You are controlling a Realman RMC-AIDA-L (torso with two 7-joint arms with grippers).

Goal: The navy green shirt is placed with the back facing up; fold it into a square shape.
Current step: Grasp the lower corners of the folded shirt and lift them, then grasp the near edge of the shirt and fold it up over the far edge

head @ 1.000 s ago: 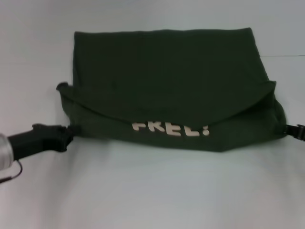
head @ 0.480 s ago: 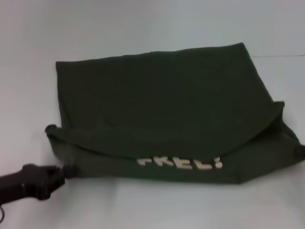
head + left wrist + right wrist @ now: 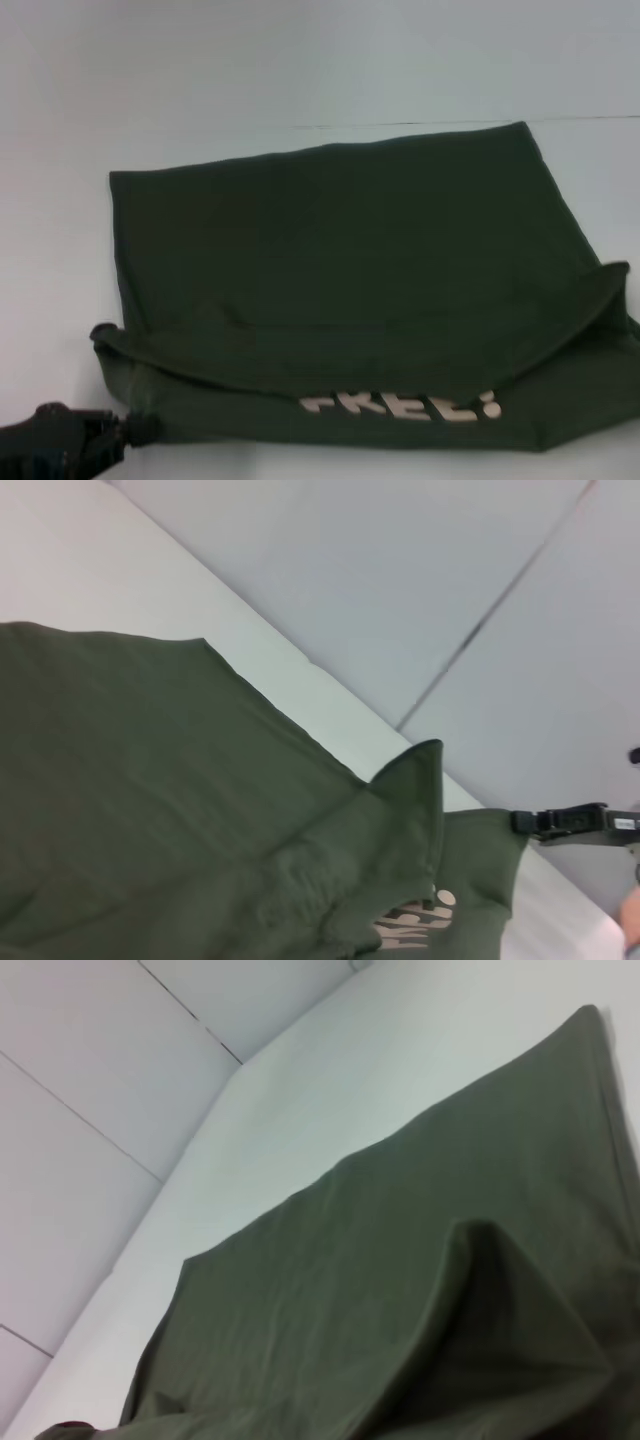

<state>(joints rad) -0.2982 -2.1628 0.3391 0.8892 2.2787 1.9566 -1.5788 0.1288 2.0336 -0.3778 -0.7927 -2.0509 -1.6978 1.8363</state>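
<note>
My grippers should raise both near corners and take them to the shirt's far edge (image 3: pixel 330 150), because they are holding the corners low and a slack flap (image 3: pixel 345 374) hangs over the lettering.
The navy green shirt (image 3: pixel 350 270) lies partly folded on the white table, a flap doubled over its near part and pale lettering (image 3: pixel 400 407) showing along the near edge. At the shirt's near left corner, my left gripper (image 3: pixel 132 430) is shut on the fabric. My right gripper is outside the head view. It shows in the left wrist view as a black gripper (image 3: pixel 530 822) pinching the shirt's near right corner (image 3: pixel 505 830). The shirt (image 3: pixel 420 1290) fills about the lower right half of the right wrist view, with a raised fold. The shirt (image 3: pixel 200 810) also fills much of the left wrist view.
The white table (image 3: pixel 300 70) extends beyond the shirt's far edge and to its left (image 3: pixel 50 250). A light wall with panel seams (image 3: pixel 480 620) rises behind the table.
Both grippers have dragged the shirt toward the table's near edge. The left gripper has moved to the head view's lower left corner and the right gripper has left that view.
</note>
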